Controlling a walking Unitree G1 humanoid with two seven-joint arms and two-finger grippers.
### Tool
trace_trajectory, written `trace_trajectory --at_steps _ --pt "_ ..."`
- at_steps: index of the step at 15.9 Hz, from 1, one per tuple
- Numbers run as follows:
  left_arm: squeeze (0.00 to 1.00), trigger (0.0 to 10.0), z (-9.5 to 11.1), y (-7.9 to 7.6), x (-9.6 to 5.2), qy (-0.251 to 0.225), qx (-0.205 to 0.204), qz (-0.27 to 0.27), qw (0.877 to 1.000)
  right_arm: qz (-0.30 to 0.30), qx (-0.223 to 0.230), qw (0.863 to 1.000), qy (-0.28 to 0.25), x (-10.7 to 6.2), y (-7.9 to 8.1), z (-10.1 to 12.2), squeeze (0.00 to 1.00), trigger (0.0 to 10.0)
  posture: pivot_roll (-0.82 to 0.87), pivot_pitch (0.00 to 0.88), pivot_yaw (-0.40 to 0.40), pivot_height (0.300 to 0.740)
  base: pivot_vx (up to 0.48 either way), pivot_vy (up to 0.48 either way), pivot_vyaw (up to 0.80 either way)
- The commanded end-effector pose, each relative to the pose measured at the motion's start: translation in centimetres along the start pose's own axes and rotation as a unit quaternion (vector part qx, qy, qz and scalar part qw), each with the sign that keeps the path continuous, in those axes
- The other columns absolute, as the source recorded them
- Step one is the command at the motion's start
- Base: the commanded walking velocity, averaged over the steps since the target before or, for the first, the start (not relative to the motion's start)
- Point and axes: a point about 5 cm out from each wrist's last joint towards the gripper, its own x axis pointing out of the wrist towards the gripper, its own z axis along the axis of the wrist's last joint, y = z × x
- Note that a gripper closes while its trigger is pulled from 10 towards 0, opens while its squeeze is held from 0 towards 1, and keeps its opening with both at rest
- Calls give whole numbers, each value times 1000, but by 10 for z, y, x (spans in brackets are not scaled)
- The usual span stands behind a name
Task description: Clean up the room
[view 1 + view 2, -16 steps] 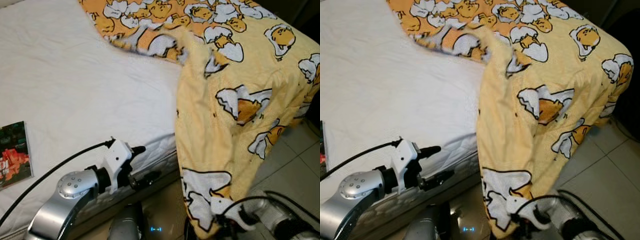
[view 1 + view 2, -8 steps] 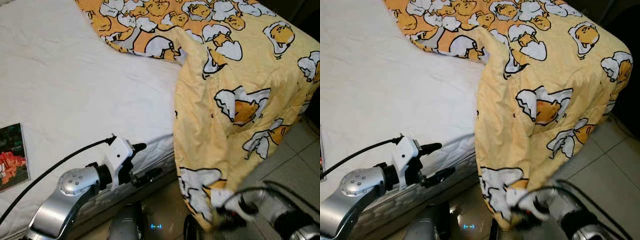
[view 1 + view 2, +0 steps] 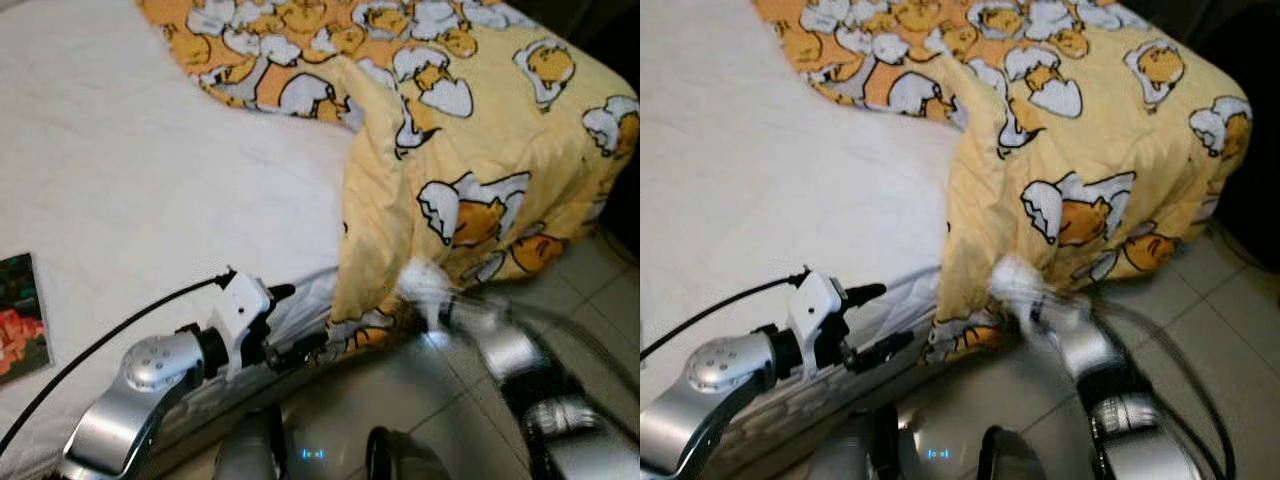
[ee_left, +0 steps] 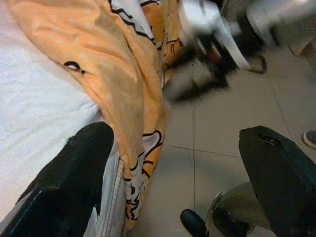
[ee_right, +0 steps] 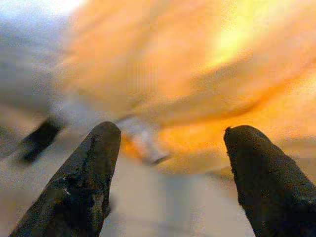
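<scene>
An egg print breaks off at the blanket's fold, so the yellow blanket (image 3: 375, 205) should flatten out and show a hidden egg when I pull the fold down.
A yellow blanket (image 3: 480, 130) printed with cartoon eggs lies over the right end of the white bed (image 3: 150, 180) and hangs down its corner. Its lower hem (image 3: 355, 335) is bunched up against the mattress side. My right gripper (image 3: 412, 288), blurred by motion, is just in front of the hanging fold. In the right wrist view its fingers (image 5: 89, 168) stand wide apart, open, with blurred blanket (image 5: 207, 74) just beyond them. My left gripper (image 3: 295, 322) is open at the mattress edge, just left of the hem (image 4: 140, 163), and holds nothing.
A book with a dark green and red-orange cover (image 3: 20, 330) lies on the bed at the far left. Beige tiled floor (image 3: 610, 290) runs along the bed's right side. My own lower body (image 3: 260, 450) shows at the bottom.
My right arm has swung up from near the floor to the blanket's hanging fold. The hem has come loose from it and fallen back against the mattress side. The left arm has hardly moved.
</scene>
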Motion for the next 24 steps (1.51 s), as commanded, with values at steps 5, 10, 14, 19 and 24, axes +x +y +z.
trace_trajectory --at_steps 5,10,14,19,24 --pt "0 10000 4 -7 0 -2 3 -9 1000 -97 103 988 -58 19 0 36 1000 10000 120 223 18 740 0 0 0" --pt "0 10000 10 -15 -12 0 3 -7 1000 -64 154 978 -125 27 7 80 4 10000 168 282 19 740 0 0 0" --pt "0 10000 12 -21 -19 5 0 -4 1000 -16 120 988 -100 32 23 80 0 10000 193 311 3 740 0 0 0" --pt "0 10000 16 -30 -27 12 -3 -1 1000 -7 102 991 -85 32 23 74 0 0 237 341 -5 740 0 0 0" --pt "0 10000 20 -32 -33 18 1 0 1000 -1 102 990 -95 33 25 77 0 0 262 353 -12 740 0 0 0"
